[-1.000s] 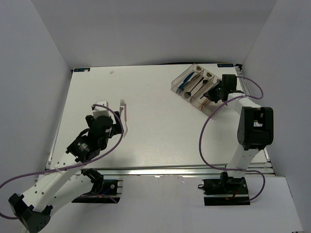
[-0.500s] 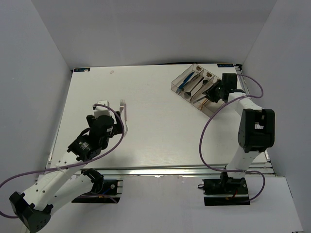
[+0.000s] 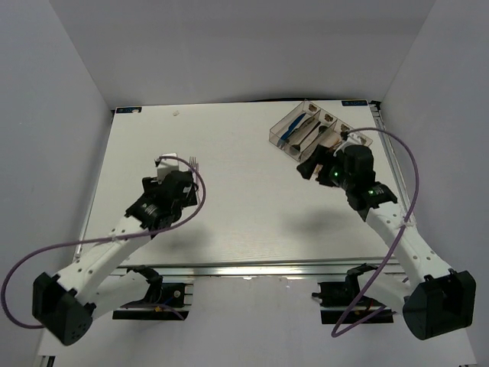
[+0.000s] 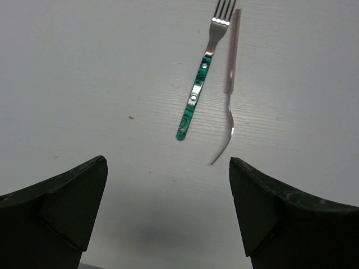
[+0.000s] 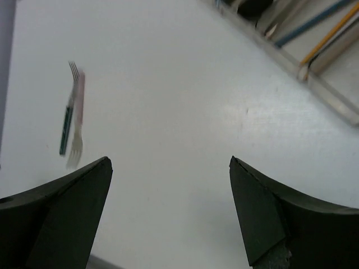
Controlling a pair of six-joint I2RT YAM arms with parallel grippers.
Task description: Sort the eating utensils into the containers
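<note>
Next, I pick up the fork (image 4: pixel 194 92) with my left gripper and pass it to my right gripper, because the teal-handled fork (image 3: pixel 192 161) lies far from my right gripper and the containers.
Two forks lie side by side on the white table: a teal-handled fork (image 4: pixel 197 89) and a pale pink-handled fork (image 4: pixel 231 78), pointing opposite ways. From above only the fork tines (image 3: pixel 192 161) show beside my left gripper (image 3: pixel 174 170). That left gripper (image 4: pixel 167 162) is open and empty, just short of the forks. The clear containers (image 3: pixel 284 130) at the back right hold a blue-handled knife (image 3: pixel 290 134), dark utensils and an orange chopstick (image 5: pixel 328 31). My right gripper (image 3: pixel 312 164) (image 5: pixel 170 161) hovers open and empty over bare table in front of the containers (image 5: pixel 331 101).
White walls enclose the table on three sides. Purple cables loop from both arms, the left cable (image 3: pixel 200 191) passing over the forks' spot. A small tag (image 3: pixel 128 110) sits at the back left corner.
My right gripper opened and drew back from the containers toward the table's middle. My left arm moved forward and right, closer to the forks, staying open.
</note>
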